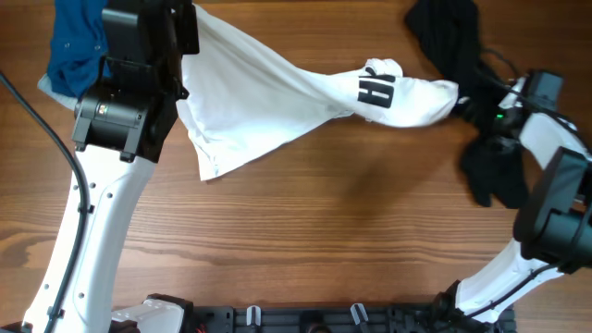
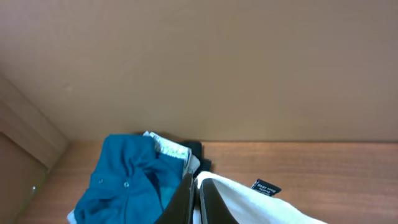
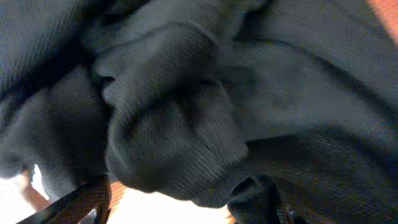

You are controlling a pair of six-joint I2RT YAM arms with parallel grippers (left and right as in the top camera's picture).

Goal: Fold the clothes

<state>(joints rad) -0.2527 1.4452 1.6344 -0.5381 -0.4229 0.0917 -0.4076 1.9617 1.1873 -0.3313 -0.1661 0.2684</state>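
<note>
My right gripper should back off and pinch the white shirt's loose end (image 1: 442,96), because its open fingers are over the black garment (image 1: 488,171), beyond the white shirt.
A white shirt (image 1: 268,92) with a black print lies stretched across the back of the table. My left gripper (image 1: 185,37) is shut on its left edge, and the wrist view shows the fingers (image 2: 196,193) pinched on the white cloth (image 2: 261,205). My right gripper (image 1: 472,104) is at the shirt's right end, against a black garment (image 1: 453,37). In the right wrist view its fingers (image 3: 189,211) are spread wide. Black cloth (image 3: 186,93) fills the view, with a patch of white cloth (image 3: 161,208) below it.
A blue buttoned garment (image 1: 79,42) lies bunched at the back left corner, just left of my left gripper; it also shows in the left wrist view (image 2: 124,180). The black garment trails down the right side to about (image 1: 490,176). A brown wall stands behind the table.
</note>
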